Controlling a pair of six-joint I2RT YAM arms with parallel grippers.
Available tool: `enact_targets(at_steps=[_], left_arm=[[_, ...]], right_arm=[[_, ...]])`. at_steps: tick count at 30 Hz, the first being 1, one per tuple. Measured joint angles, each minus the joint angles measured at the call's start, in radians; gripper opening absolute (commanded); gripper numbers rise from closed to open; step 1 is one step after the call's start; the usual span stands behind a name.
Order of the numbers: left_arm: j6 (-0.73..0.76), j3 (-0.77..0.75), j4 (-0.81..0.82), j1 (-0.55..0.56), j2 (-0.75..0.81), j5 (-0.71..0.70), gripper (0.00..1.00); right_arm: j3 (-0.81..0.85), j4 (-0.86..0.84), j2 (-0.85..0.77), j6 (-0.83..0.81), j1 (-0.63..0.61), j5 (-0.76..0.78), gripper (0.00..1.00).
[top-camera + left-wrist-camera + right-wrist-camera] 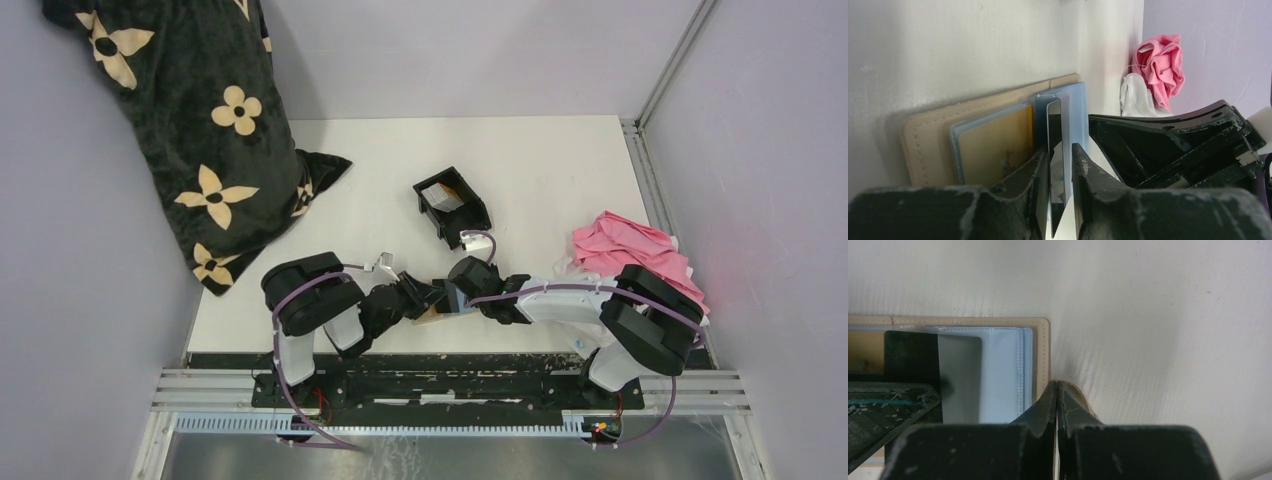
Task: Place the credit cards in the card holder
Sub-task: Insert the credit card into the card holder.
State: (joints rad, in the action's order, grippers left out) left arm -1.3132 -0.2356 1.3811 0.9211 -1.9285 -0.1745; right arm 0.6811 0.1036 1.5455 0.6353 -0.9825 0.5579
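Observation:
Next, I let go of the black card with my left gripper, close its fingers and push the card's outer edge (pixel 886 355) further in, because the card is only partway in the blue sleeve (pixel 939 360).
The tan card holder (pixel 928 137) lies open on the white table near its front edge, with clear bluish sleeves (pixel 1003 370). It also shows in the top view (pixel 432 316). A golden-yellow card (pixel 993 145) sits in one sleeve. My left gripper (pixel 1058 160) is slightly open around a glossy black card (pixel 1054 125), standing on edge with its tip at the sleeves. In the right wrist view this card (pixel 960 375) lies partly inside the blue sleeve. My right gripper (pixel 1057 386) is shut on the holder's tan snap tab (pixel 1079 390) at its edge. The two grippers meet in the top view, left (pixel 425 297) and right (pixel 455 300).
A black two-compartment tray (pixel 470 215) stands behind the grippers with a pale card (pixel 441 196) in it. A pink cloth (pixel 630 250) lies at the right edge, also in the left wrist view (pixel 1160 62). A black floral cloth (pixel 190 120) fills the far left corner.

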Motion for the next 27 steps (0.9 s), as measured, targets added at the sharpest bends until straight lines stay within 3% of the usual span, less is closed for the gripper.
enact_targets(at_steps=[13,27], left_arm=[[0.108,0.018,-0.343,0.008,0.272,-0.027,0.44],[0.191,-0.001,-0.574,0.013,0.424,-0.08,0.45]], right_arm=[[-0.001,-0.002,0.0,0.0,0.0,0.0,0.01],[-0.001,-0.002,0.0,0.0,0.0,0.0,0.01]])
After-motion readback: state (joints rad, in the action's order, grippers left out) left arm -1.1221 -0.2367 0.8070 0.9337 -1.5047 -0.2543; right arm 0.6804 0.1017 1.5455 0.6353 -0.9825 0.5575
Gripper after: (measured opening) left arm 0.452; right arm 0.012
